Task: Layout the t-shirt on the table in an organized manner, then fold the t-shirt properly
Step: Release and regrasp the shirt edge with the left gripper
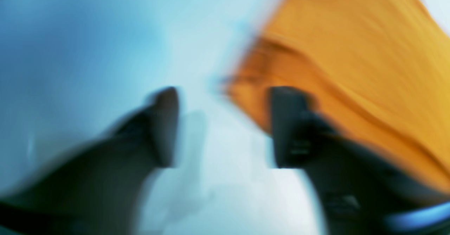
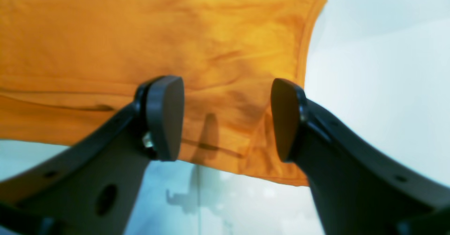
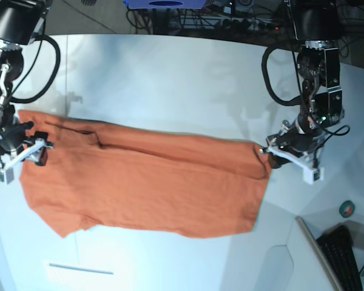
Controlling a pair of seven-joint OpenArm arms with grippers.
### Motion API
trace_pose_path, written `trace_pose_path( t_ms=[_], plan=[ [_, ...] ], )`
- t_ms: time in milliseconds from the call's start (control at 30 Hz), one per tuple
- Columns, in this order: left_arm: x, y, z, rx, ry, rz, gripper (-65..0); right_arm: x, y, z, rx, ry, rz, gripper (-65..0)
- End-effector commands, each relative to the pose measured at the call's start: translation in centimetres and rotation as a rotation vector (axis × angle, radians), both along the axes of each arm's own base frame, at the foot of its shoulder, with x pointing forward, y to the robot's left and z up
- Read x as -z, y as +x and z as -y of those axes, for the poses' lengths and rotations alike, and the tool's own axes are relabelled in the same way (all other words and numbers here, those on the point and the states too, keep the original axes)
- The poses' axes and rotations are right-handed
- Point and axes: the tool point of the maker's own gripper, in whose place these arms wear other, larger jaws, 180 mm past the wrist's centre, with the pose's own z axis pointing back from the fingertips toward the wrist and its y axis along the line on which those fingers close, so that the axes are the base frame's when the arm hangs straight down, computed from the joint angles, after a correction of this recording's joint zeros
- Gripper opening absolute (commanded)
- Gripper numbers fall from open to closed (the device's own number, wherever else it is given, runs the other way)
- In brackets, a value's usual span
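Note:
The left gripper's open fingers straddle table (image 1: 221, 121) just past the t-shirt's corner, so it should move in over the cloth (image 3: 260, 149) and close there before pulling.
The orange t-shirt (image 3: 151, 182) lies spread lengthwise across the white table (image 3: 170, 79), with a fold line along its upper part. My left gripper (image 3: 269, 151) is at the shirt's right end. In the blurred left wrist view it (image 1: 225, 126) is open, with bare table between its fingers and the t-shirt (image 1: 351, 69) just beside the right finger. My right gripper (image 3: 41, 151) is at the shirt's left end. It (image 2: 226, 119) is open just above the hem of the t-shirt (image 2: 175, 34) and holds nothing.
A green tape roll (image 3: 348, 208) and a black keyboard (image 3: 346, 254) sit at the lower right beyond the table's cut-out edge. A thin white strip (image 3: 79, 268) lies near the front left. Cables (image 3: 230, 18) run behind the table.

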Motion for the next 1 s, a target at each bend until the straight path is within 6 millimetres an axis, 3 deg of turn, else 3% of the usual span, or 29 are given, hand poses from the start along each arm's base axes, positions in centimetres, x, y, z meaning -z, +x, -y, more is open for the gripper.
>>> trace_pose_path(
  t_ms=[0, 33, 100, 133, 267, 567, 600, 700, 767, 900, 967],
  plan=[
    [-1.5, 1.6, -0.4, 0.0, 0.026, 0.053, -52.8, -1.3, 1.1, 0.4, 0.004, -0.005, 0.05, -41.3],
    [-1.5, 2.0, -0.3, 0.001, 0.025, 0.059, -63.0, -1.1, 1.0, 0.3, 0.005, -0.001, 0.045, -47.9],
    [-0.9, 2.7, -0.8, -0.017, 0.022, 0.053, -65.0, -0.7, 0.9, 0.3, 0.007, 0.004, 0.035, -62.3],
    [-0.6, 3.1, -1.2, -0.028, 0.021, 0.053, -65.0, -0.6, 0.8, 0.3, 0.007, 0.005, 0.031, -65.0],
    [0.9, 3.5, -3.4, -0.065, 0.039, 0.005, -65.0, -0.2, 0.5, 0.2, 0.007, 0.007, 0.017, -65.0],
    [2.1, 2.1, -5.0, -0.077, 0.075, -0.014, -65.0, 0.6, -0.6, 0.3, 0.008, 0.002, -0.005, -65.0],
    [2.0, 2.1, -5.0, -0.078, 0.074, -0.013, -61.1, 0.6, -0.6, 0.3, 0.008, 0.002, -0.005, -65.0],
    [2.0, 1.8, -5.7, -0.071, 0.097, -0.021, -39.7, 0.6, -0.6, 0.3, 0.008, 0.002, -0.005, -65.0],
    [1.9, 1.9, -5.9, -0.07, 0.101, -0.018, -34.2, 0.6, -0.6, 0.3, 0.008, 0.002, -0.005, -65.0],
    [1.4, 2.8, -5.4, -0.056, 0.101, -0.008, -39.8, 0.6, -0.6, 0.3, 0.008, 0.004, -0.005, -65.0],
    [2.2, 3.1, -5.2, -0.011, 0.128, -0.055, -41.8, 0.6, -0.6, 0.3, 0.008, 0.004, -0.005, -65.0]
  ],
)
